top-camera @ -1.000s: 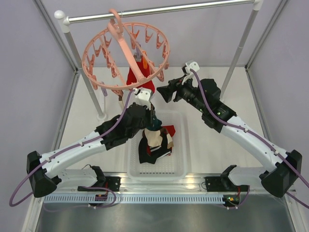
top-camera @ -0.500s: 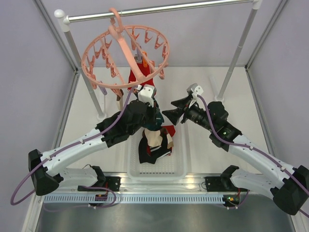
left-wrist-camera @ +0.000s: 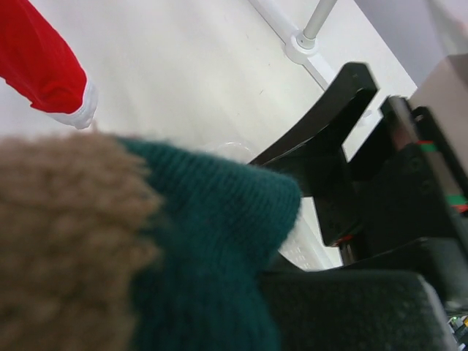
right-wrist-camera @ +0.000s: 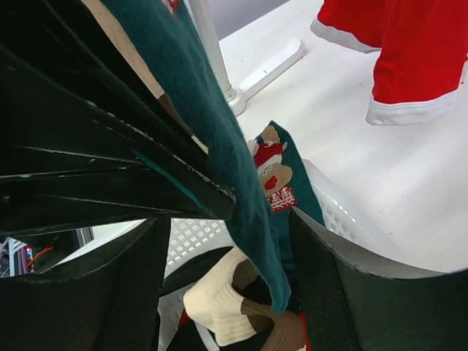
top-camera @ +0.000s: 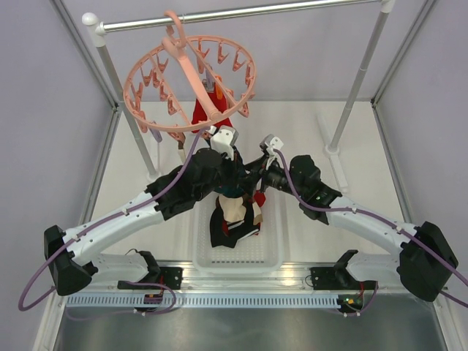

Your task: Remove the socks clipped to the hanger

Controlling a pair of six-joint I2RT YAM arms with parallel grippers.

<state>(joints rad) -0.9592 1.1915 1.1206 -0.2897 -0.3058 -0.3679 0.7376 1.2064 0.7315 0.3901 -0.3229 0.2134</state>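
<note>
Next, my right gripper takes the sock's loose end (right-wrist-camera: 272, 281), because my left gripper is holding the teal sock (left-wrist-camera: 208, 219) below the hanger and needs to be free to squeeze the clip.
The pink hanger (top-camera: 191, 79) hangs from the rail, with a red sock (top-camera: 207, 115) still clipped under it. My left gripper (top-camera: 232, 181) is shut on a dark teal sock (right-wrist-camera: 227, 161) with a brown part, held over the basket. In the left wrist view this teal sock (left-wrist-camera: 212, 227) fills the lower left of the frame, and the red sock (left-wrist-camera: 44, 66) hangs beyond it. My right gripper (right-wrist-camera: 230, 292) is open; the teal sock's loose end hangs between its fingers (right-wrist-camera: 110, 292). In the top view the right gripper (top-camera: 254, 180) sits tight against the left one.
A white basket (top-camera: 272, 245) below both grippers holds several socks, among them a patterned teal one (right-wrist-camera: 278, 175) and a beige-brown one (right-wrist-camera: 219, 307). The metal rail (top-camera: 241, 14) and its posts (top-camera: 358, 80) frame the space. A rack foot (left-wrist-camera: 300, 47) lies on the table.
My right arm has swung in from the back right toward the left gripper and now straddles the teal sock. The left gripper has stayed shut on that sock, shifting only slightly.
</note>
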